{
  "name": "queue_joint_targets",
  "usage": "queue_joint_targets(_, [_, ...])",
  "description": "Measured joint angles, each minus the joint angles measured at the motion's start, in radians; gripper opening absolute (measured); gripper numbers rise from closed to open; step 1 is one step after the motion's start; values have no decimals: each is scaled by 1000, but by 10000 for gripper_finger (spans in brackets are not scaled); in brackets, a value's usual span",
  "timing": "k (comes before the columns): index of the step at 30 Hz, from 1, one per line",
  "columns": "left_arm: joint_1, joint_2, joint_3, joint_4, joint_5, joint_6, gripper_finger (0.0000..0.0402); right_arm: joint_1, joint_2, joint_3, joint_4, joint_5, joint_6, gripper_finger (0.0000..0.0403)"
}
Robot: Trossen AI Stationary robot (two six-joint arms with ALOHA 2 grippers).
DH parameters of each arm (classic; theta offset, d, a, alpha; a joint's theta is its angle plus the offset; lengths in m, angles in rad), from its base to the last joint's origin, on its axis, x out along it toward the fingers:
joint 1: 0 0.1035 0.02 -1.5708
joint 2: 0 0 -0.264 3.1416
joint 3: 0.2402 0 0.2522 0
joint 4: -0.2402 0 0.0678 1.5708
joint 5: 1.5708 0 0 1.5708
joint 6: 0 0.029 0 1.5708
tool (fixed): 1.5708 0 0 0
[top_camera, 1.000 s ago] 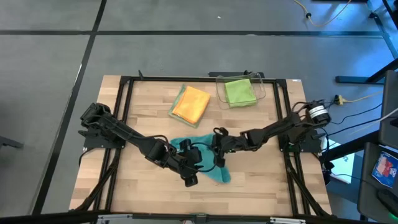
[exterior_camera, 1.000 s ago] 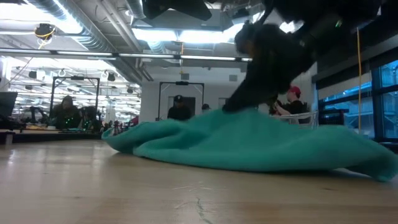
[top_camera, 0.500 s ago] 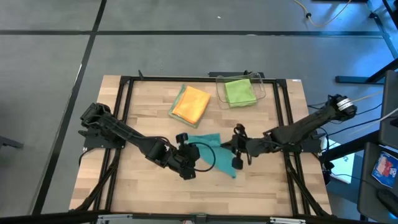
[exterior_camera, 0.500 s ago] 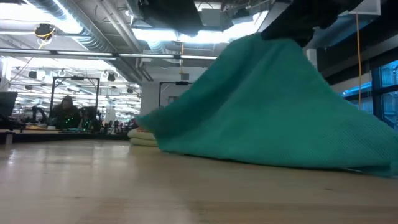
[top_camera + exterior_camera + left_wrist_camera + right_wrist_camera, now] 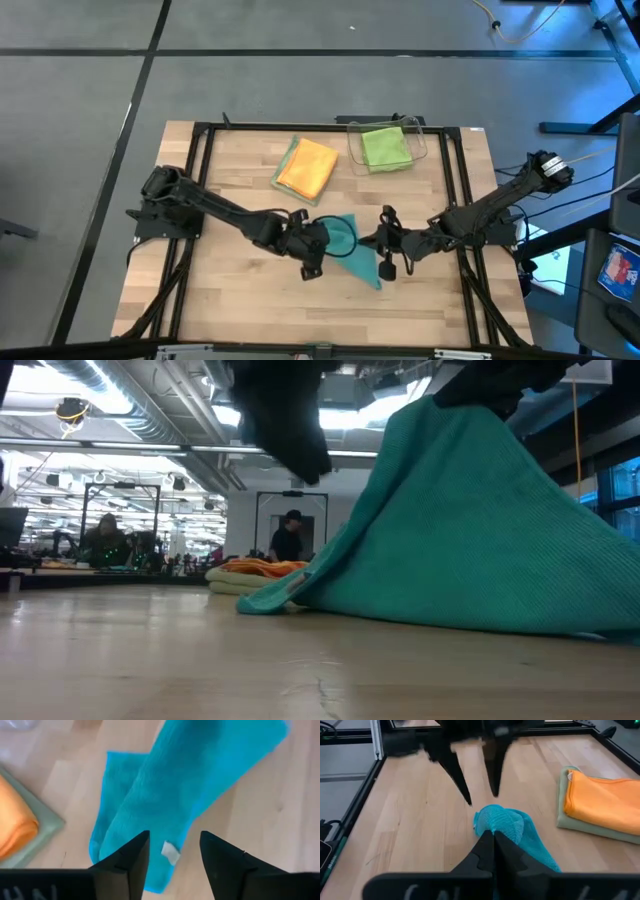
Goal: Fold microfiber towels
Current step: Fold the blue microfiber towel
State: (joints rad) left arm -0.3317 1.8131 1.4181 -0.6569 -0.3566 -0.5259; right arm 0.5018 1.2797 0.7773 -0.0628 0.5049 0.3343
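Note:
A layer peeks out from under the slanting fold, so the teal towel still needs straightening and will come down as a rectangle folded in half when I lift and lower it.
The teal towel is raised into a tent shape in the middle of the table, its lower edge lying on the wood. My right gripper is shut on the towel's raised part. My left gripper hovers open just left of it and above its lower part, a white tag showing between its fingers. An orange towel lies folded on a pale sage green towel at the far side. The lime green towel lies in the clear bin. My right gripper pinches a bunched part of the teal towel between its two shut fingers, coming from the table's right and slanting downward. That part is lifted clear. The rest of the cloth slopes down from it, and its lower edge rests on the table.
The clear bin stands at the far right of the table, the orange and sage stack left of it. A black frame runs round the tabletop. Bare wood lies along the near edge.
My right gripper has risen and drawn back toward the table's right edge with the teal towel. The towel, lying flat and wide before, now stands up as a tent, narrower, its lower edge still on the wood. My left gripper has moved right toward the towel and tipped further down.

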Motion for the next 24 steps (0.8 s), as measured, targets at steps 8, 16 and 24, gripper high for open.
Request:
queue_joint_targets(8, [-21,56,-1,-200,31,-124,181,-1,0,0,-3,3,-14,1])
queue_joint_targets(16, [-57,157,-4,-204,29,-148,181,-2,0,0,1,3,-29,3])
queue_joint_targets(24, [-56,243,-5,-196,-7,-109,181,-2,0,0,4,2,-29,4])
